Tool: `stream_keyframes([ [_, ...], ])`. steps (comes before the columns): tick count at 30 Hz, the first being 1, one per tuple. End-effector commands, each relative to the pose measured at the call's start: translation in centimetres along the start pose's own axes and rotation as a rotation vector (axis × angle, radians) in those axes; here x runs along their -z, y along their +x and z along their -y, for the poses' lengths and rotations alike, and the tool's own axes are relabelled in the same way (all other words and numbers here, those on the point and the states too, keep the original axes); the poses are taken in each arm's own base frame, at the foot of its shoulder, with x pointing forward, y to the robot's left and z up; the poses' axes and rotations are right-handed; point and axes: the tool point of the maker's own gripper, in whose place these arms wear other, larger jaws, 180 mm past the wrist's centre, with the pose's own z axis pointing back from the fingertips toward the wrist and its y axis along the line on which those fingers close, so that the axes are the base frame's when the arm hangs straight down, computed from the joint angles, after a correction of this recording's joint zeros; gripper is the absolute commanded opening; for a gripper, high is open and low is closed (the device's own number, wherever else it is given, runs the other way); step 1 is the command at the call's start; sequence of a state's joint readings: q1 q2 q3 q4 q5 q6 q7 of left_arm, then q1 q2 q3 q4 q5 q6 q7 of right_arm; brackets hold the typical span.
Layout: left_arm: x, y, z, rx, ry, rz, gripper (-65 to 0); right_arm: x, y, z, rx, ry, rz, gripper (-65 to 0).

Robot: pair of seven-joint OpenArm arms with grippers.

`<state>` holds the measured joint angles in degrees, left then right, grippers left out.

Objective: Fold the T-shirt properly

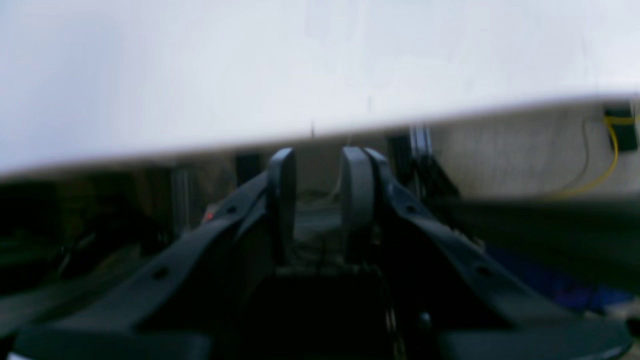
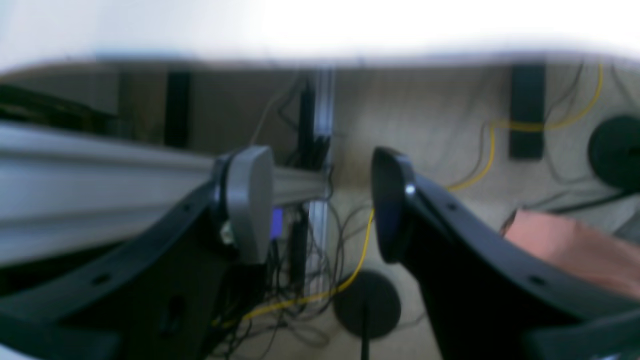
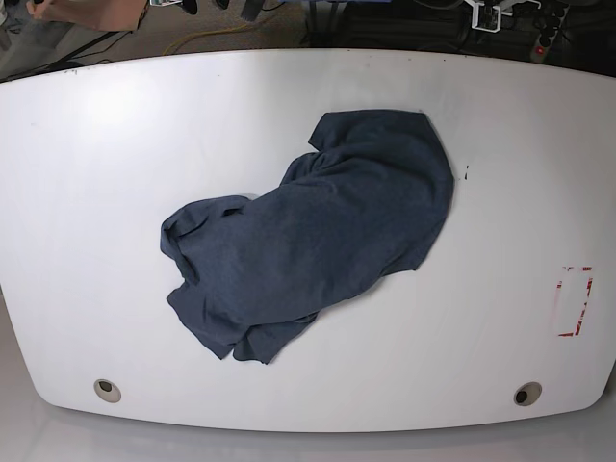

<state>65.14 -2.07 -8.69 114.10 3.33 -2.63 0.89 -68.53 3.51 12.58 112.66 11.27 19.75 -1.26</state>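
The T-shirt's nearest corner point(image 3: 419, 120) sticks out free toward the robot's left gripper across clear table, so the left gripper should go on moving closer until its fingers are on either side of that corner point(image 3: 421, 125), and then close.
The T-shirt point(image 3: 318, 241) is dark navy blue and lies crumpled in a diagonal heap at the middle of the white table point(image 3: 96, 192). No lettering shows. Both grippers just appear at the top edge of the base view. In the left wrist view my left gripper point(image 1: 320, 165) is empty, its fingers a small gap apart, pointing at the table's edge point(image 1: 300, 65). In the right wrist view my right gripper point(image 2: 322, 200) is part open and empty, off the table and over the floor. The shirt shows in neither wrist view.
A red-marked rectangle point(image 3: 575, 301) sits near the table's right edge, and two round holes point(image 3: 107, 390) point(image 3: 526, 393) lie along its front. An aluminium rail point(image 2: 100, 190), yellow cables point(image 2: 480, 170) and a black round base point(image 2: 367, 302) lie below my right gripper.
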Motion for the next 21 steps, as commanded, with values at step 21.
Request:
stream_keyframes([
  [21,9.1,8.9,1.1,-0.24,-0.22,0.08,-28.5,2.0,5.0,-1.6,0.048,0.013,0.178,-35.2],
])
